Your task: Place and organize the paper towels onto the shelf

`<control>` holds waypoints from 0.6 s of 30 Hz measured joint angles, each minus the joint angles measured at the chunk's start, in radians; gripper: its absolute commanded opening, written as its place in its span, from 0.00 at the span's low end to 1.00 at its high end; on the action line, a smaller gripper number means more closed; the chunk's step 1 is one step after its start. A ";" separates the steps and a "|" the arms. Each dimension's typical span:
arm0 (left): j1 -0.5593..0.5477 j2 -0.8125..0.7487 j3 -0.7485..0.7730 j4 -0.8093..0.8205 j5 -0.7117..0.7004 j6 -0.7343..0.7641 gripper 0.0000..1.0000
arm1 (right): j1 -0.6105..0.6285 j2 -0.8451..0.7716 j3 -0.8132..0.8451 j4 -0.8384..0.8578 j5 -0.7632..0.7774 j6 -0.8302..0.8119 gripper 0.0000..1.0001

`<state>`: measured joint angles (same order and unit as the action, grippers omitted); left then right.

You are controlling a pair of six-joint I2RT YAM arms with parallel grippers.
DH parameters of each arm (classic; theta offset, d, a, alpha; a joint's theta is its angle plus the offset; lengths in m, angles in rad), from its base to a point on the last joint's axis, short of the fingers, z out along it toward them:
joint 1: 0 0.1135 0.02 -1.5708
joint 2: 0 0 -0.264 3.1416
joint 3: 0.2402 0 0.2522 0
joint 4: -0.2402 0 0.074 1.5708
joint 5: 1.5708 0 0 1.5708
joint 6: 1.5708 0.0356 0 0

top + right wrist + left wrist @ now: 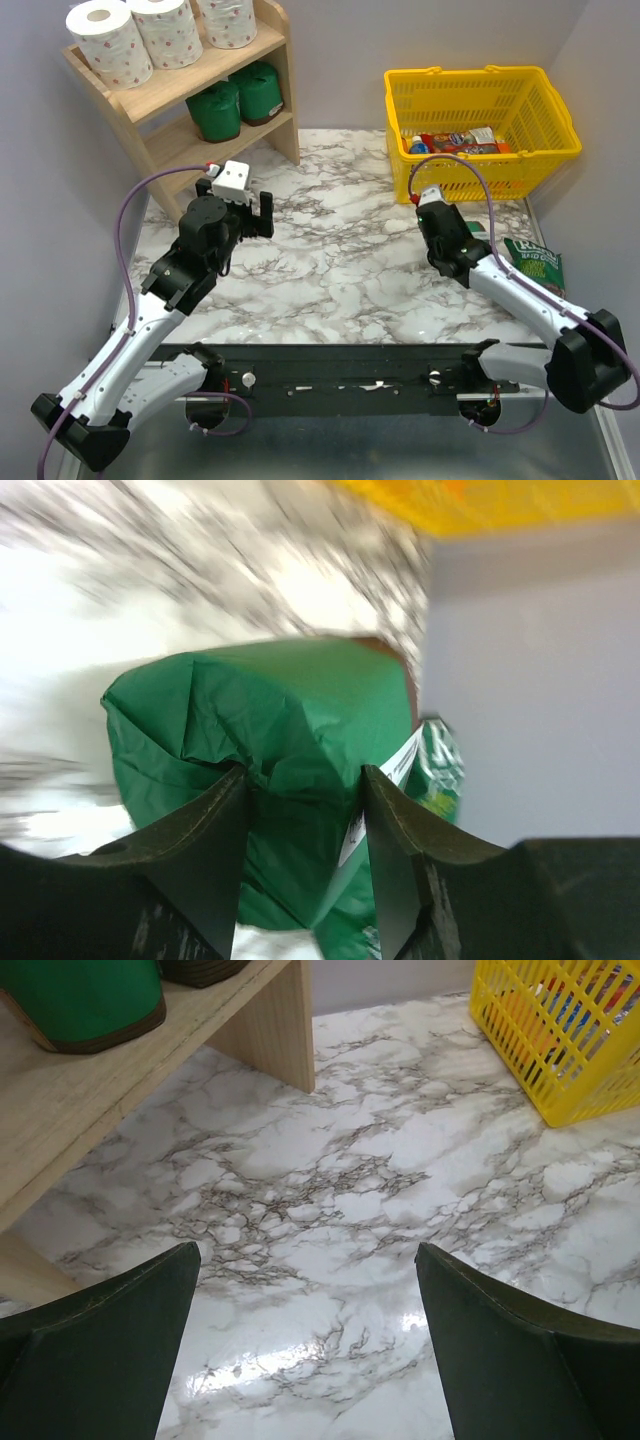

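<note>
The third green roll [478, 229] is in my right gripper, far from the shelf. Next, my right gripper puts the roll down on the middle marble [315, 250] so that my left gripper can take it.
The wooden shelf [160, 90] stands at the far left. Three white spotted paper towel rolls [165, 30] sit on its top tier and two dark green rolls [238, 100] on its lower tier. My left gripper [240, 205] is open and empty just in front of the shelf; in the left wrist view [305, 1250] only marble lies between its fingers, with a green roll [85, 1000] on the shelf board [60, 1110]. My right gripper [302, 775] is shut on a third green roll [280, 700] and dents its wrapper. In the top view my right gripper [462, 245] hides most of that roll.
A yellow mesh basket [500, 95] with snack packets stands at the far right. A flat green packet [535, 262] lies on the table by the right wall, just beyond the held roll [440, 765]. The marble table top [340, 250] lies between the arms.
</note>
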<state>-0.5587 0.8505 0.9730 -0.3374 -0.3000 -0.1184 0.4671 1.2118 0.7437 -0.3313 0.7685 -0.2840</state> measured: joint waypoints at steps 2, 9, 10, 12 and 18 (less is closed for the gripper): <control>0.000 -0.005 0.000 0.000 -0.021 0.000 0.99 | 0.088 -0.026 0.082 -0.060 -0.068 0.089 0.46; 0.000 -0.051 0.006 -0.017 -0.129 -0.001 0.99 | 0.280 0.031 0.357 -0.103 -0.405 0.426 0.47; 0.000 -0.054 0.012 -0.031 -0.141 -0.004 0.99 | 0.293 0.060 0.390 -0.102 -0.443 0.470 0.47; 0.000 -0.065 0.029 -0.069 -0.166 -0.015 0.99 | 0.316 0.134 0.452 -0.100 -0.498 0.542 0.47; 0.000 -0.078 0.056 -0.196 -0.177 -0.091 0.99 | 0.357 0.401 0.608 -0.087 -0.573 0.708 0.47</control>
<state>-0.5587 0.7727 1.0290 -0.5335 -0.4767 -0.2096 0.8246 1.6123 1.3518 -0.4183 0.1955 0.4240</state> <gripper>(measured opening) 0.988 0.474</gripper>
